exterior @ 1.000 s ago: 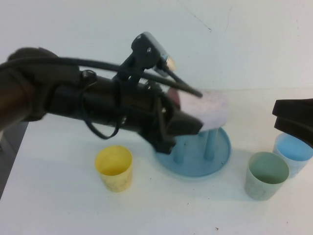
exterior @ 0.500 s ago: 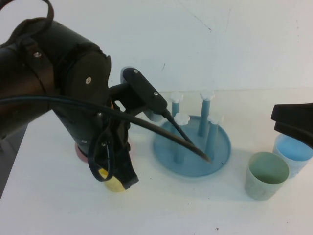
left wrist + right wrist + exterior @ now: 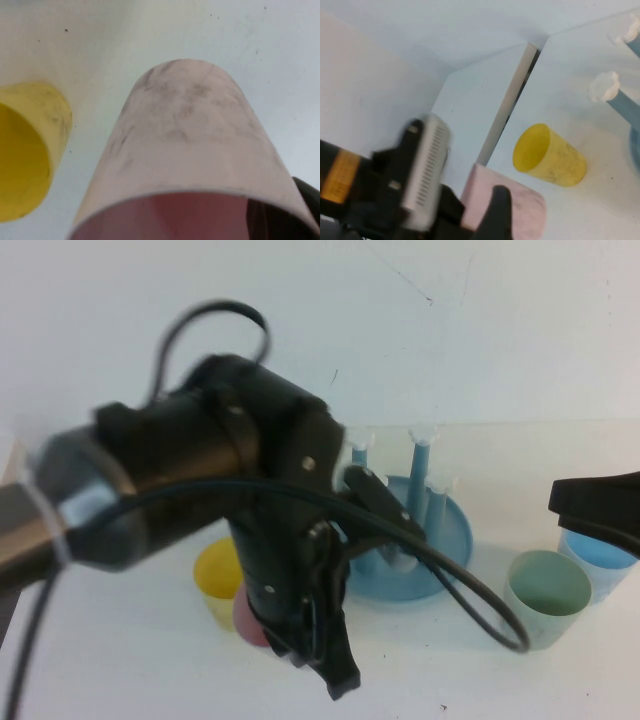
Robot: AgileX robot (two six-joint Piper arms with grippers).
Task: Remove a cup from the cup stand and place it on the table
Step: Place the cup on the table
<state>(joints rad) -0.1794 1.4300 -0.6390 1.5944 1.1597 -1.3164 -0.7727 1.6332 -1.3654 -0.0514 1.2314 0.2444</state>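
Note:
The pink cup (image 3: pixel 250 620) is upright and clear of the yellow cup, so the robot's left gripper should keep lowering until the cup's base meets the table (image 3: pixel 278 676), then release.
My left gripper (image 3: pixel 292 642) points down at the table (image 3: pixel 130 670), shut on the pale pink cup (image 3: pixel 249 621). The cup is off the cup stand (image 3: pixel 452 536) and sits low, just in front of the yellow cup (image 3: pixel 214 573); I cannot tell whether it touches the table. In the left wrist view the pink cup (image 3: pixel 190 140) fills the frame, with one dark finger (image 3: pixel 306 202) beside it. The right wrist view shows the pink cup (image 3: pixel 520 210) in the left gripper. The blue stand's pegs (image 3: pixel 421 455) are bare. My right gripper (image 3: pixel 600 505) hangs at the right edge above the blue cup.
A green cup (image 3: pixel 545 597) and a blue cup (image 3: pixel 602 552) stand upright right of the stand. The yellow cup (image 3: pixel 550 156) stands left of the stand. The left arm's cable (image 3: pixel 470 610) loops in front of the stand. The table's left edge (image 3: pixel 512 107) is near.
The left arm lifted the pink cup off the stand, swung it left towards the yellow cup, and now holds it low in front of the yellow cup. The right gripper has barely moved.

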